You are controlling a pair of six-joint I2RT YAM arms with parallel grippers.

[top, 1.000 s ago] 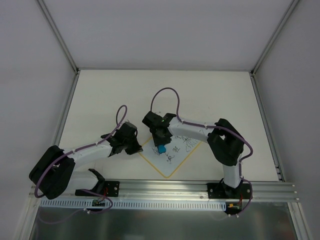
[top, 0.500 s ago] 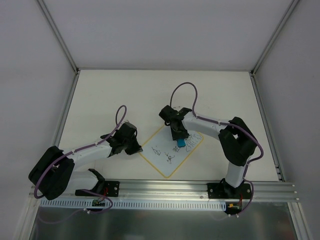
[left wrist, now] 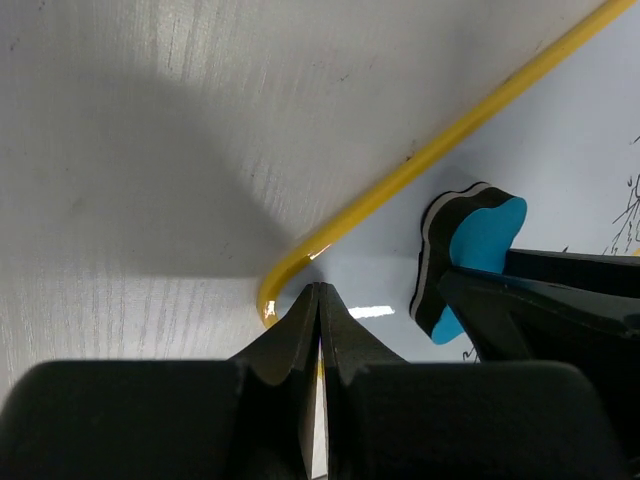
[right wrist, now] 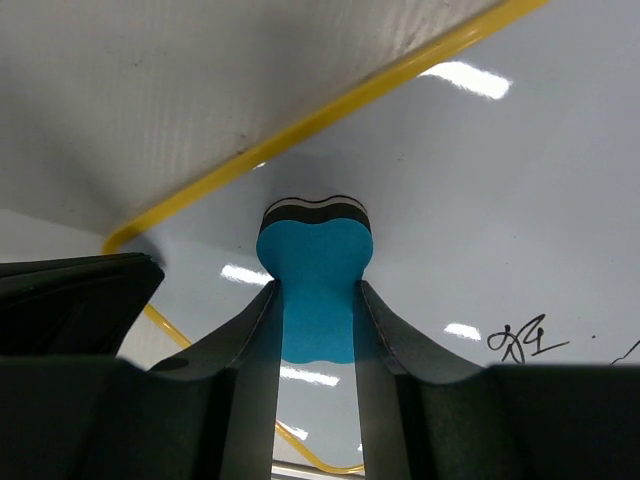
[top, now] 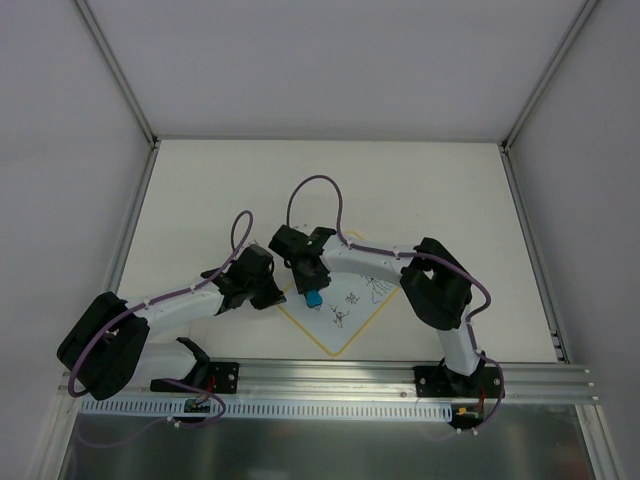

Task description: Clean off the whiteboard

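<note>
The eraser is near my left gripper at the whiteboard's clean corner (top: 295, 303), so next I sweep it back across the dark scribbles (top: 339, 316) with my right gripper.
The whiteboard (top: 338, 337) lies turned like a diamond near the table's front, with a yellow border and dark scribbles in its middle and right part. My right gripper (top: 311, 291) is shut on the blue eraser (top: 313, 299), whose dark felt face is against the board near its left corner. In the right wrist view the eraser (right wrist: 315, 280) sits between my fingers over the white board (right wrist: 480, 190). My left gripper (top: 273, 297) is shut, with its tips (left wrist: 318, 290) on the board's left corner by the yellow rim (left wrist: 440, 150). The eraser (left wrist: 470, 245) is close to its right.
The two grippers are close together at the board's left corner. The left gripper's dark finger (right wrist: 70, 290) shows at the left of the right wrist view. A metal rail (top: 330, 378) runs along the table's front edge, and grey walls stand on three sides.
My right gripper swept the eraser to the right across the board, then back left to the left corner. The left gripper has stayed on the corner.
</note>
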